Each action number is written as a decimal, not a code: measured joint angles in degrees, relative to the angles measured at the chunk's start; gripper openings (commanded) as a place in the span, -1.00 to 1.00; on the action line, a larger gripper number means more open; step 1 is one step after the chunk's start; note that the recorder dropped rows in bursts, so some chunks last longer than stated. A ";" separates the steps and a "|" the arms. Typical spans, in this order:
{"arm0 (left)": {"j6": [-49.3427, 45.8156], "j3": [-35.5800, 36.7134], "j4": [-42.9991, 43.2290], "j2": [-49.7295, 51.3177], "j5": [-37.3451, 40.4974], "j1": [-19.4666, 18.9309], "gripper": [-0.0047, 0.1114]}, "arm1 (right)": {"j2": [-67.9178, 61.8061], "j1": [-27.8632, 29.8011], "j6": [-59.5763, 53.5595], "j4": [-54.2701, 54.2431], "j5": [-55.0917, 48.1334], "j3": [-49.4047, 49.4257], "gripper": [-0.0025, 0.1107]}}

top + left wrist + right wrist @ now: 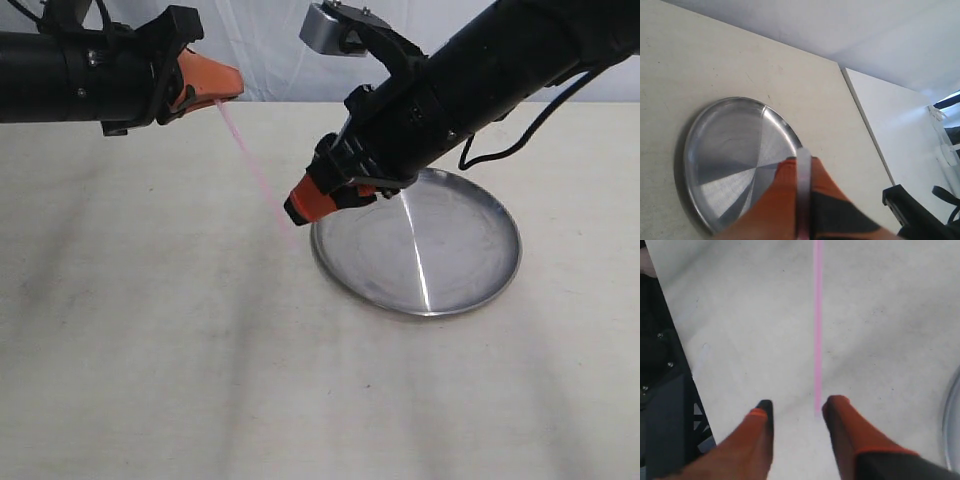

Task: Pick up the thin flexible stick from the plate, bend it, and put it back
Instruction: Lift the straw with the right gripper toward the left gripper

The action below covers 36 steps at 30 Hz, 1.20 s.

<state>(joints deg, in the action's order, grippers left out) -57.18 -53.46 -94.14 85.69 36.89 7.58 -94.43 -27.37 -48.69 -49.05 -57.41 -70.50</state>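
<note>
The pink stick's loose end [818, 411] is only just inside my open right gripper. Next, my right gripper reaches farther up the stick [267, 190] and closes there before it bends the stick.
The thin pink stick [252, 164] hangs straight in the air, slanting from my left gripper [232, 90] down toward my right gripper [294, 215]. The left gripper is shut on its upper end, and the stick [803, 185] shows as a pale strip pinched between the orange fingers [785, 200]. My right gripper [796, 410] is open, and the stick's free lower end [817, 350] stops just inside the gap, close to one fingertip [836, 407] without being clamped. The silver plate [470, 265] lies on the table below and right of the right gripper, with nothing on it, and it shows again [720, 145] in the left wrist view.
The beige table [150, 330] stretches around the plate. The right arm's black body [480, 80] reaches over the plate's far rim. A white wall backs the table.
</note>
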 measured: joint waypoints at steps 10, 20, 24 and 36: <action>-0.09 0.00 0.03 0.00 1.01 0.00 -0.91 | 0.00 0.00 -0.11 -2.19 0.97 0.00 -0.10; -1.36 0.00 -3.62 0.00 3.26 0.00 -0.91 | -2.75 0.00 -0.28 -4.74 3.29 0.00 -0.10; -1.51 0.00 -4.46 0.00 3.99 0.00 -0.91 | -4.58 0.00 -0.28 -5.23 5.48 0.00 -0.49; -3.07 -0.34 -3.02 0.00 2.38 -0.09 -0.91 | -4.70 -0.20 -0.66 -6.95 9.94 0.04 -0.95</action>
<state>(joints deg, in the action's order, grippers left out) -60.25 -53.80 -97.16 85.69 39.26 7.49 -99.13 -27.57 -49.35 -56.00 -47.47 -70.46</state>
